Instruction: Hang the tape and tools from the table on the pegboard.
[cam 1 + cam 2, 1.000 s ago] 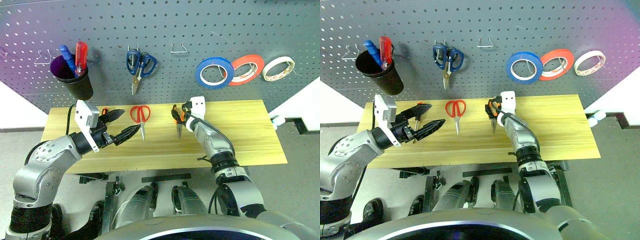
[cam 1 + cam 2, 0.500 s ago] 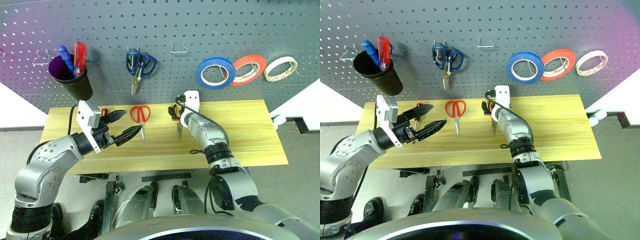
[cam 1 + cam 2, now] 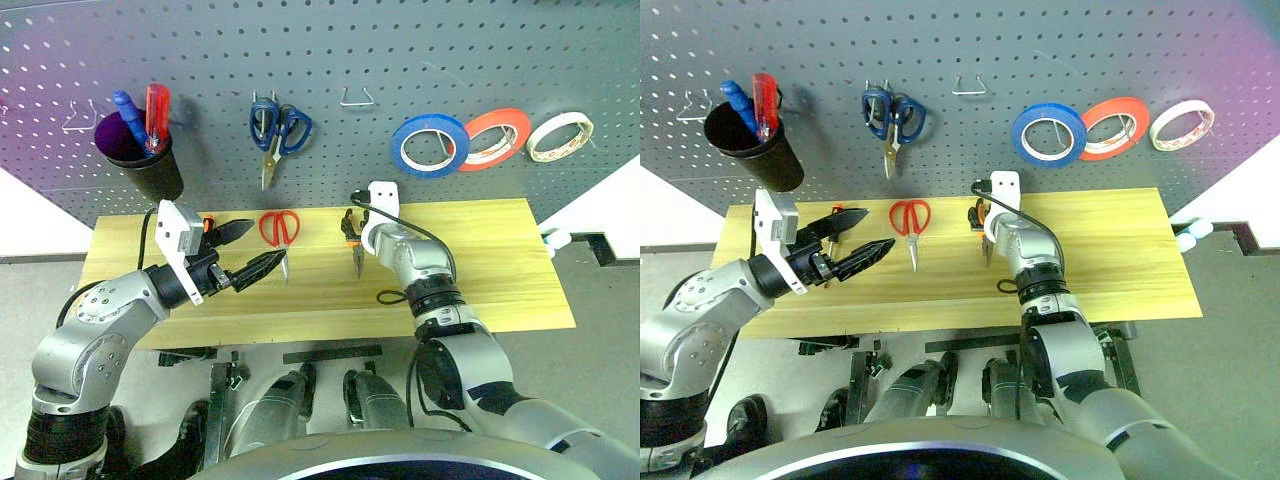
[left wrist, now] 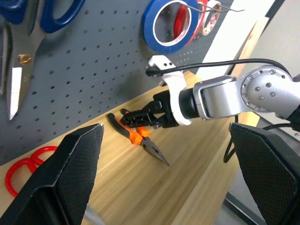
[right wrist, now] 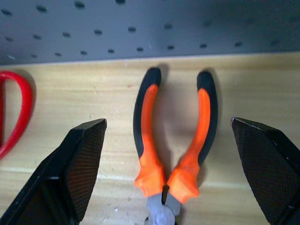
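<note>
I expect the pliers to catch at their grips when I lower them jaws-first into the wire hook, because the orange grips flare [image 5: 183, 183] wider than the pliers [image 3: 354, 240]' jaws.
The orange-and-black pliers [image 5: 174, 140] lie on the wooden table [image 3: 480, 260] with their handles toward the pegboard [image 3: 400, 50]. My right gripper [image 5: 168, 123] is open just above the handles, one finger on each side, touching nothing. The red scissors [image 3: 279, 230] lie to the pliers' left. My left gripper [image 3: 262, 243] hovers open and empty to the left of the scissors. Beside its upper finger a small orange-and-black screwdriver [image 3: 208, 223] lies partly hidden. The cream tape [image 3: 558, 137] hangs on a hook at the pegboard's far right.
On the pegboard hang a blue tape roll [image 3: 429, 145], a red-orange roll [image 3: 494, 139], blue-handled scissors [image 3: 277, 130], a bare wire hook [image 3: 357, 97], and a black cup [image 3: 150, 165] holding blue and red screwdrivers. The table's right half is bare wood.
My right gripper has swung a little left and tipped down, lining up over the pliers' handles. The left arm, the tools and the tape have not moved.
</note>
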